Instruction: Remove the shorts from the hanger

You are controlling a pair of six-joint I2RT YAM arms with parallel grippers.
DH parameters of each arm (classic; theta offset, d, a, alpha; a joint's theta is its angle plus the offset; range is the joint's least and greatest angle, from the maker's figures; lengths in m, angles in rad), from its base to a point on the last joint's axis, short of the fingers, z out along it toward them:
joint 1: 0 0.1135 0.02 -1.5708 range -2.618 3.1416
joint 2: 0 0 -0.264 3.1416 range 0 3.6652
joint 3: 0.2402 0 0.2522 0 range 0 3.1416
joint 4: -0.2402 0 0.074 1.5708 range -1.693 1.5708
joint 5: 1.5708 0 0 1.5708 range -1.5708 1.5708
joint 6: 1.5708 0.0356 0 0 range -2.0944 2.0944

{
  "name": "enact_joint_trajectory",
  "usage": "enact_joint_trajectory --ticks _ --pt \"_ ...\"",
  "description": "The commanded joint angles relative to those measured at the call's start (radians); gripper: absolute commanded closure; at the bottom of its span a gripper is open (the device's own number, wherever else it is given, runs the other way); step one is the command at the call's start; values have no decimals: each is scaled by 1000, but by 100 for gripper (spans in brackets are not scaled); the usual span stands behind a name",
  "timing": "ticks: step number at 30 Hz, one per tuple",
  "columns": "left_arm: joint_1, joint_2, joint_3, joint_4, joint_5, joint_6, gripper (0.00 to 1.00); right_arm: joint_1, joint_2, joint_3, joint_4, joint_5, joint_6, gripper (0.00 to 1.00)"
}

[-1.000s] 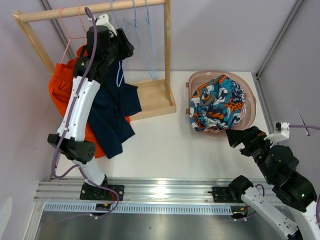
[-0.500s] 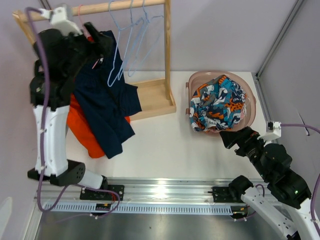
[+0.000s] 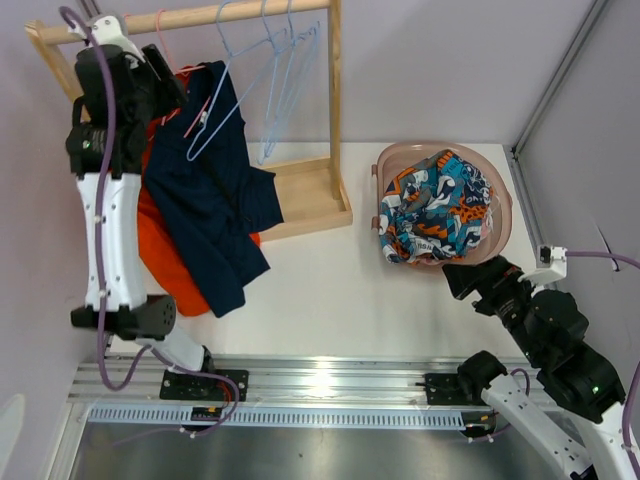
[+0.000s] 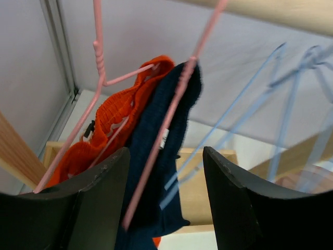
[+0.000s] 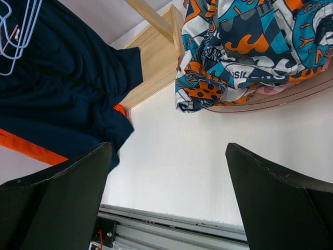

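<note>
The blue hanger's end (image 4: 169,194) sticks in between my left gripper's fingers, so next I let it swing out of the way before I close on only the pink hanger's side (image 4: 159,133).
The navy shorts (image 3: 212,195) hang from the wooden rack (image 3: 190,16) at the left, with the orange shorts (image 3: 165,255) behind them. My left gripper (image 3: 172,85) is raised by the rack's left end, open. In the left wrist view its jaws (image 4: 166,200) stand either side of the navy waistband (image 4: 158,156) and a pink hanger wire (image 4: 156,156), with the orange waistband (image 4: 112,114) to the left. The teal-orange-white shorts (image 3: 440,205) lie in the pink basket (image 3: 505,205). My right gripper (image 3: 468,278) is open and empty, low near the basket; its view (image 5: 169,200) looks onto bare table. The black and floral shorts are hidden.
Several empty blue hangers (image 3: 278,70) hang tilted on the rack bar. The rack's wooden base (image 3: 310,195) and right post (image 3: 335,90) stand behind the shorts. Grey walls close in left and back. A metal rail (image 3: 320,385) runs along the near edge.
My left arm swung from in front of the navy shorts up and left to the rack's left end. The navy waistband and blue hangers shifted left. The right gripper barely moved.
</note>
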Motion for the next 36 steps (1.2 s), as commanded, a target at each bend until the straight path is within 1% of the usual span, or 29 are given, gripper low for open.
enact_joint_trajectory --ticks 1,2,7,10,11,13,15,16,17,22,24,26,27,28,29,30,32,34,35,36 --pt "63 94 75 -37 30 -5 37 -11 -11 43 -18 -14 -23 1" --pt "71 113 102 -40 67 -8 38 -13 -14 45 -26 -14 -26 1" --pt "74 185 136 -41 84 -14 46 -21 -25 46 -49 3 -35 1" --pt "74 199 140 -43 85 -16 61 -22 -28 37 -46 6 -34 1" --pt "74 199 141 -41 88 -17 70 -22 -29 28 -44 4 -32 1" --pt "74 200 150 -40 99 -21 73 -22 -28 17 -32 -5 -32 1" --pt "76 200 166 -37 101 -22 78 -25 -26 2 -21 -14 -28 1" --pt "74 199 164 -35 98 -22 84 -27 -25 -1 -14 -19 -26 1" --pt "74 196 166 -35 99 -22 99 -27 -23 -4 -10 -23 -25 1" --pt "73 174 159 -34 116 -34 100 -30 -15 -11 9 -34 -29 1" --pt "71 144 156 -24 116 -36 100 -30 -6 -8 19 -46 -34 1" --pt "71 124 144 5 176 -33 100 -30 17 3 31 -54 -40 1" --pt "73 113 140 12 191 -24 98 -30 24 6 36 -62 -42 1" --pt "71 102 135 17 199 -24 87 -30 32 12 43 -63 -43 1" --pt "71 101 127 13 202 -25 56 -30 38 14 45 -68 -43 1" --pt "71 102 124 9 204 -24 49 -30 40 15 48 -72 -42 1" --pt "73 108 121 -3 208 -22 40 -30 41 12 53 -75 -38 1" --pt "71 110 113 -6 222 -22 39 -31 35 9 45 -74 -35 1" --pt "71 108 109 -4 231 -22 33 -31 32 6 43 -72 -35 1" --pt "73 105 103 -4 245 -22 32 -31 26 3 40 -72 -32 0"
